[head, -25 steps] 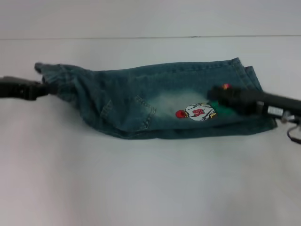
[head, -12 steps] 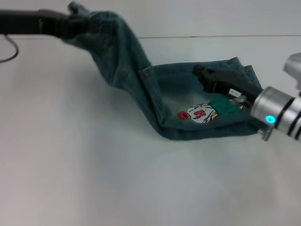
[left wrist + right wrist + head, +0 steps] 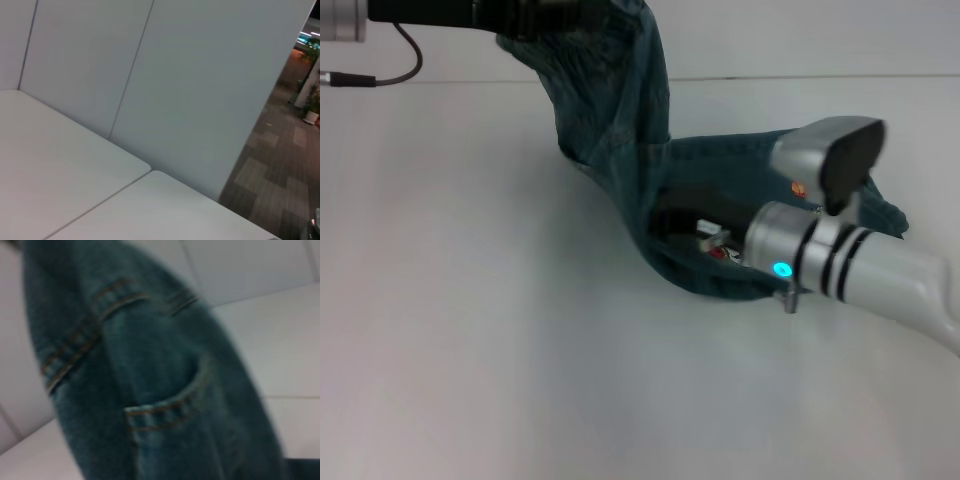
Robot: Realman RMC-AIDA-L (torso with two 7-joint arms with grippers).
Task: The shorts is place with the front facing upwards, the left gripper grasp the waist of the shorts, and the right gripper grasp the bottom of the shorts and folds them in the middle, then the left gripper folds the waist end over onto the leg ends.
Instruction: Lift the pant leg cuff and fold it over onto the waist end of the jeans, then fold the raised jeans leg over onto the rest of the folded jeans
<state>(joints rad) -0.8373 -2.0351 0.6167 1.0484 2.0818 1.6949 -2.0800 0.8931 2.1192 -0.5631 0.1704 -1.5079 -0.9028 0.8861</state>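
Observation:
Next, my right gripper moves back past the leg ends (image 3: 886, 212) first, because it is over the leg half (image 3: 730, 165) where the waist end must land.
The blue denim shorts (image 3: 620, 130) lie folded lengthwise on the white table (image 3: 470, 330). Their waist end is raised high at the back left, and my left gripper (image 3: 545, 15) is shut on it. The cloth hangs down in a steep drape to the leg ends (image 3: 875, 205), which rest flat on the right. My right gripper (image 3: 685, 225) reaches in low from the right, over the leg half and right at the foot of the drape. Its silver wrist (image 3: 810, 255) covers the printed patch. In the right wrist view the hanging denim (image 3: 150, 380) with a pocket is very close.
A black cable (image 3: 405, 65) loops under the left arm. The left wrist view holds only pale wall panels (image 3: 175, 75), the table top (image 3: 60, 170) and a carpeted floor (image 3: 280, 170) beyond its edge.
My left gripper has lifted the waist end up off the table and carried it to the right. My right arm has pushed leftward across the leg half and now covers the printed patch.

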